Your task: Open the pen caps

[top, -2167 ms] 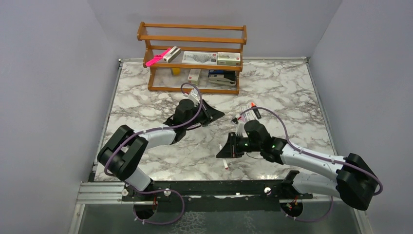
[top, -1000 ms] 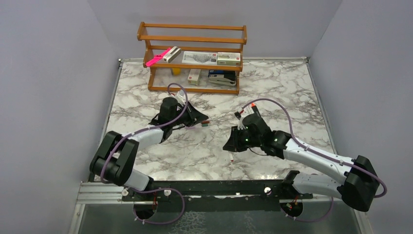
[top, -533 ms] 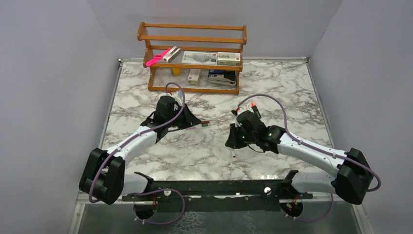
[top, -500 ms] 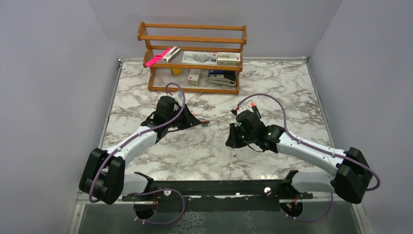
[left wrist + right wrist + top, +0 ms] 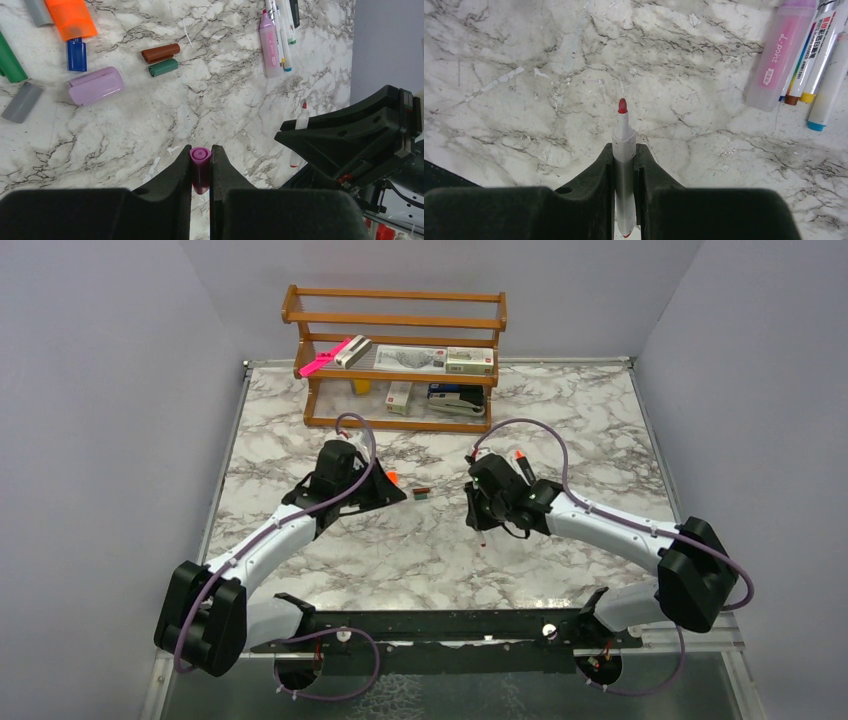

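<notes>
The marker's red tip [image 5: 622, 106] is uncapped and the marble [image 5: 701, 97] beside the pink highlighter is clear, so my right gripper keeps going down and lets go of the marker there.
My left gripper [image 5: 200, 149] is shut on a magenta pen cap [image 5: 200, 162] and holds it above the marble table [image 5: 210, 110]. My right gripper [image 5: 623, 146] is shut on a white-barrelled marker [image 5: 623, 137] whose red tip is bare. In the top view the left gripper [image 5: 395, 494] and right gripper [image 5: 481, 523] are apart at mid-table. Loose caps lie on the table: dark red [image 5: 160, 52], green [image 5: 163, 67], blue [image 5: 76, 54], lilac [image 5: 96, 85] and orange [image 5: 71, 17].
A pink highlighter [image 5: 780, 62] and several slim markers [image 5: 824, 55] lie together to the right of my right gripper. A wooden rack [image 5: 400, 350] with small boxes and a long bright-pink item [image 5: 324, 357] stands at the back.
My right gripper has moved toward the back of the table. The left arm drew leftward with the cap. The right arm carried the marker back and slightly right.
</notes>
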Robot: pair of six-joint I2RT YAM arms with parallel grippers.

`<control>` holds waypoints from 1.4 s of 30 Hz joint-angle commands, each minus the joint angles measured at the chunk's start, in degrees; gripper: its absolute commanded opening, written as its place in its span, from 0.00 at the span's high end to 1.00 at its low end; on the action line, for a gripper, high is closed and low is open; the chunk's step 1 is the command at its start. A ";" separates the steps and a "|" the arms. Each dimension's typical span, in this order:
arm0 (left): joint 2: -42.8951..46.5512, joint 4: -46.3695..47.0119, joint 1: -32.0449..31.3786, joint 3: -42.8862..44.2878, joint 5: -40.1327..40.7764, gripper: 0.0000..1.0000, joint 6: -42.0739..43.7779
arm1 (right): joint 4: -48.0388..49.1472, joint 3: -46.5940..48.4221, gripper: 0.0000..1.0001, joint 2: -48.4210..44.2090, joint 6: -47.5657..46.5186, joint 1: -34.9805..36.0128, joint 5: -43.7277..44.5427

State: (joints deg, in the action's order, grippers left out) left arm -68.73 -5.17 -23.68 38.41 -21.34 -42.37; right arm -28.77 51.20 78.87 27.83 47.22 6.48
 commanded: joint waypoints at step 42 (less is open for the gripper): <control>0.55 -0.04 0.28 -0.99 0.60 1.00 0.80 | 2.99 3.20 0.67 9.72 -7.15 -12.56 -5.01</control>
State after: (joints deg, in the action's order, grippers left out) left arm -67.66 -6.87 -23.68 37.26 -20.49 -41.65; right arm -27.20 52.45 88.62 21.54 35.14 2.33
